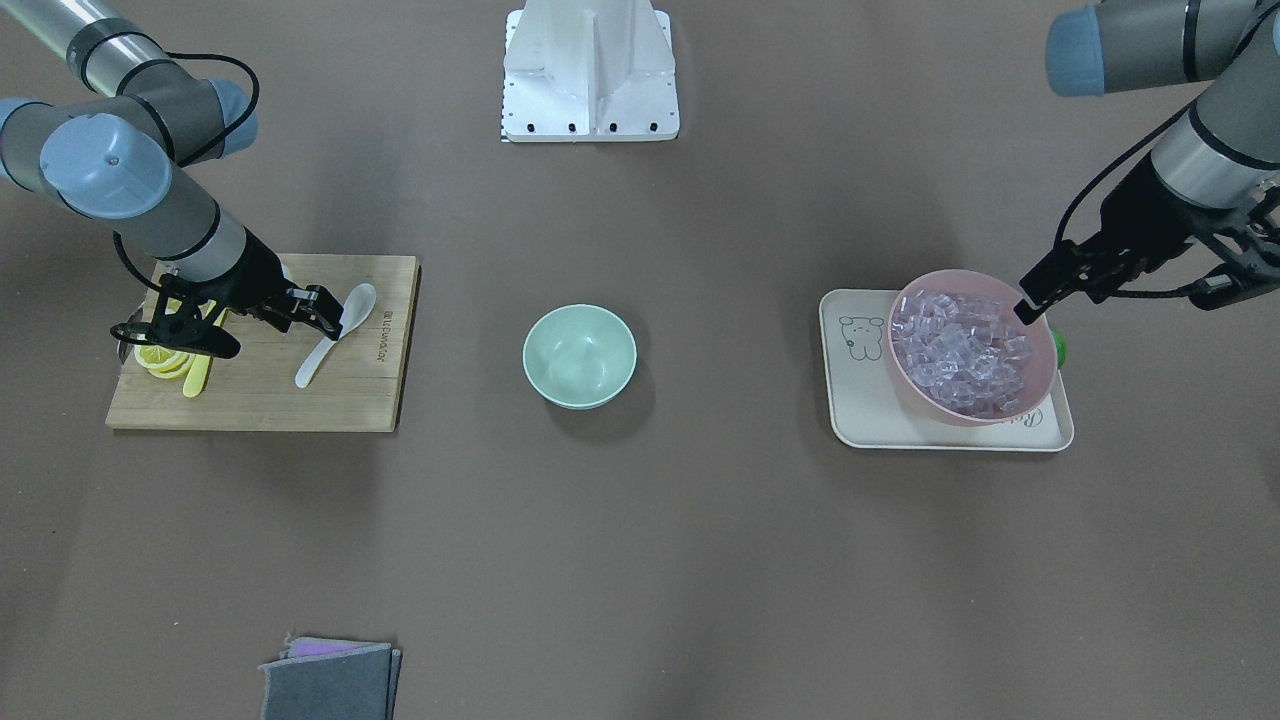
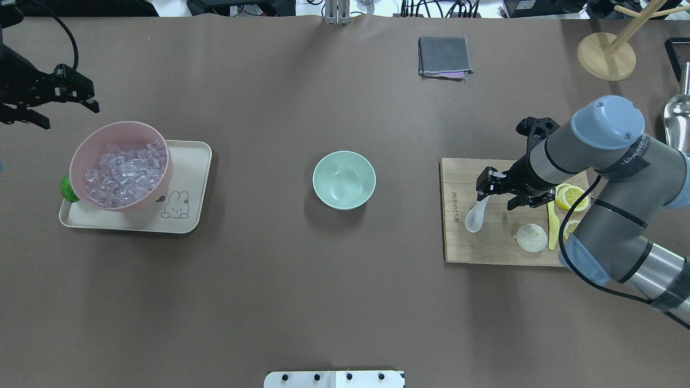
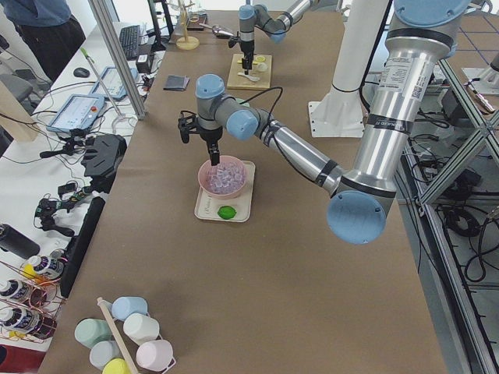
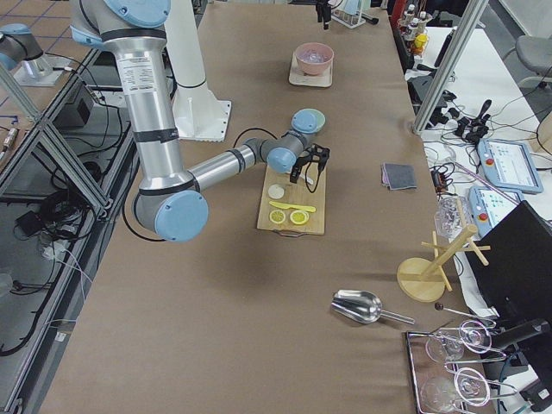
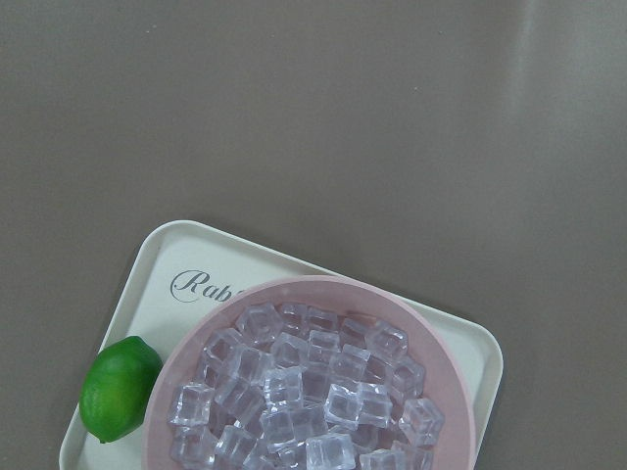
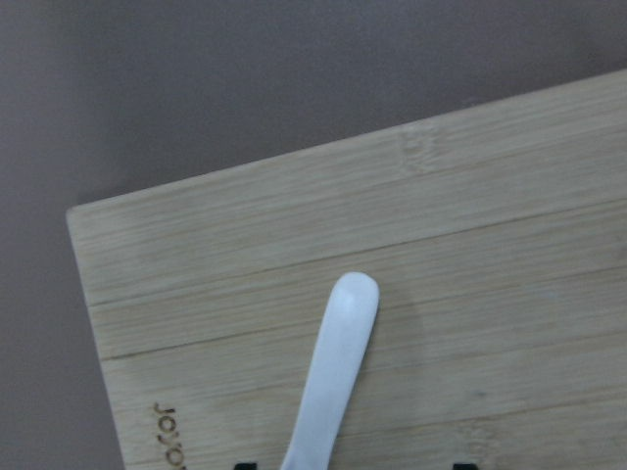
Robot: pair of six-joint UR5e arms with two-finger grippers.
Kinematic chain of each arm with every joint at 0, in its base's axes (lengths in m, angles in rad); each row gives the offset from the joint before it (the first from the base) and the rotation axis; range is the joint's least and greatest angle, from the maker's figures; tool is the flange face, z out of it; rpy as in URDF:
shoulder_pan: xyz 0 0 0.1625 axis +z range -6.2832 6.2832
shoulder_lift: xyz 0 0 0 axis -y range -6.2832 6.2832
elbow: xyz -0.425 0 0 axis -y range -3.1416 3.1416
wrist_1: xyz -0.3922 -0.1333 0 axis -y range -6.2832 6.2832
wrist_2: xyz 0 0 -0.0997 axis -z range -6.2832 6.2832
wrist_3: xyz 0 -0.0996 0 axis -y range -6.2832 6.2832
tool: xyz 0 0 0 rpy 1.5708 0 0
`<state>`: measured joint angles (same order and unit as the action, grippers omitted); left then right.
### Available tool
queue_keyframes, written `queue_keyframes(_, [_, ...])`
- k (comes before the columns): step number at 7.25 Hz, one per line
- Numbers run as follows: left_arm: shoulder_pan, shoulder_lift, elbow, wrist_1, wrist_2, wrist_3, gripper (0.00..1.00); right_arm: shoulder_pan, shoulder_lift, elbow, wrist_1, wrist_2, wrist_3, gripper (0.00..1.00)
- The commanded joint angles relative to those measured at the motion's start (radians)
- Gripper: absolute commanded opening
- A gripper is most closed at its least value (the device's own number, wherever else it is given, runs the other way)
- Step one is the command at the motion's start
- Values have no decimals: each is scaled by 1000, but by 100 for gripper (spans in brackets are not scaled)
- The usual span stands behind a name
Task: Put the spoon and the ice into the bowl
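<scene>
I expect the handle of the white spoon (image 1: 338, 335) to stick out over the bowl's rim when I lower the spoon in, because the spoon looks about as long as the mint-green bowl's opening (image 1: 579, 354).
The white spoon (image 2: 475, 215) lies on the wooden cutting board (image 2: 463, 242), scoop toward the table's middle; its handle shows in the right wrist view (image 6: 338, 362). My right gripper (image 2: 496, 195) is open and hangs low over the spoon's handle, a finger on each side. The mint-green bowl (image 2: 344, 180) stands empty mid-table. Many clear ice cubes (image 2: 121, 170) fill the pink bowl (image 2: 161, 161); they also show in the left wrist view (image 5: 294, 392). My left gripper (image 2: 73, 117) is open and empty, above the pink bowl's outer far rim.
The pink bowl stands on a cream tray (image 2: 186, 178) with a lime (image 5: 120, 387) beside it. Lemon slices (image 2: 571, 196), a yellow knife (image 2: 551, 226) and a white round piece (image 2: 531, 237) lie on the board. A grey cloth (image 2: 443, 56) lies at the far edge.
</scene>
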<state>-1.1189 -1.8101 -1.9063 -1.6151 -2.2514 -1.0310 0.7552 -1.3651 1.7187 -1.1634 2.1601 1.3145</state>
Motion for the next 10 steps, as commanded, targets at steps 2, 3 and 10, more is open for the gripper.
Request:
queue_keyframes(2, [-1,6,-8,-2,1,-1,97,-34,18,-11,-1,-45,49,63])
queue_keyframes(3, [-1,6,-7,-3,1,-1,97,-42,24,-10,-2,-46,57,49])
queue_keyframes(10, [-1,3,-2,-3,0,-1,97,-13,113,2,-36,-39,119,0])
